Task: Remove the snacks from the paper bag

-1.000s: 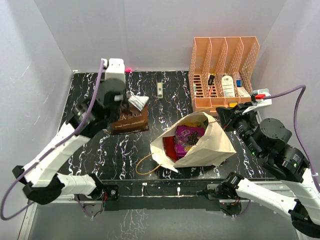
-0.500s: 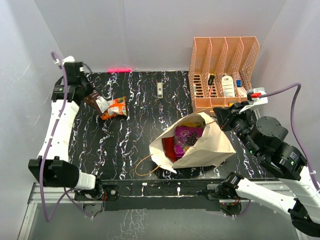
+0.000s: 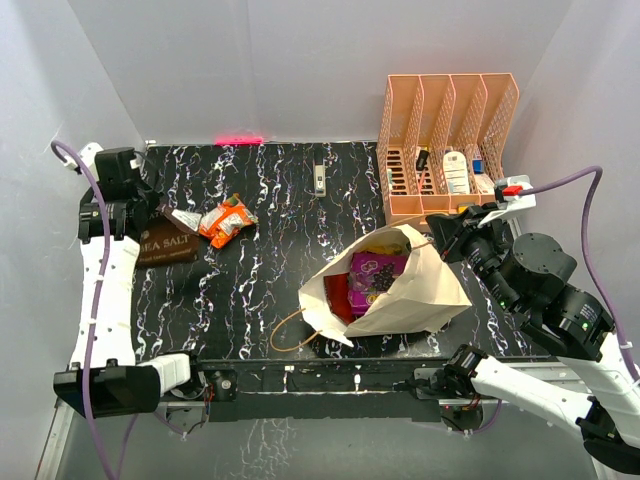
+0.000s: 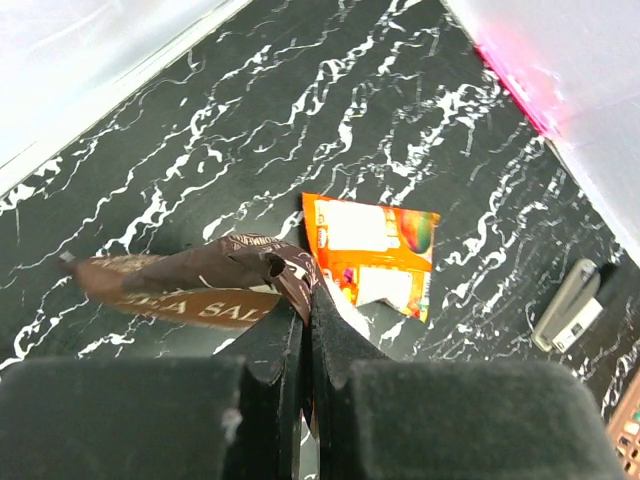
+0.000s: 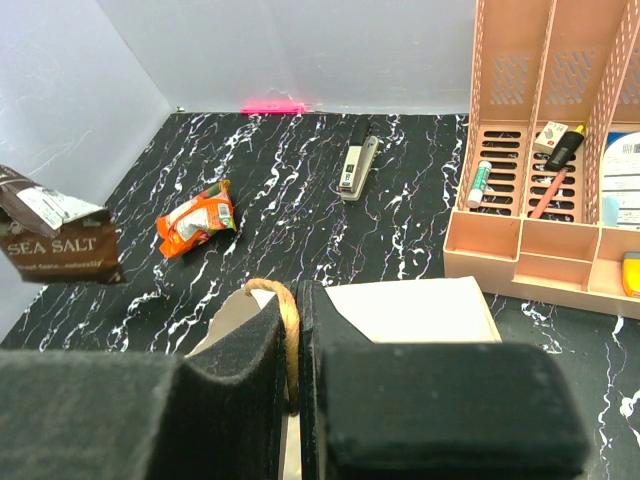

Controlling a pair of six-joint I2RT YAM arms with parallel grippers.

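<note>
My left gripper should move the brown packet [image 3: 168, 246] down next, since it hangs over open marble [image 3: 181, 188] next to the orange packet, until the packet's bottom edge rests there, and then let go.
The tan paper bag [image 3: 420, 290] lies open in the middle right of the table. A purple packet [image 3: 375, 272] and a red one [image 3: 340, 293] show inside its mouth. My right gripper [image 3: 446, 234] is shut on the bag's cord handle [image 5: 291, 325] at the top edge of the bag [image 5: 410, 312]. My left gripper [image 3: 150, 215] is at the far left, shut on the corner of a dark brown "SEA SALT" packet [image 3: 165, 243], which hangs from it [image 4: 190, 290] above the table. An orange packet [image 3: 225, 220] lies on the table just right of it [image 4: 370, 250].
A peach mesh organiser [image 3: 445, 150] with bottles and tubes stands at the back right. A small grey stapler-like object [image 3: 319, 179] lies at the back middle. White walls close in on the left, back and right sides.
My left arm has swung from the table's middle-left to the far left with the brown packet. The orange packet now lies on the table. The right arm and bag are unchanged.
</note>
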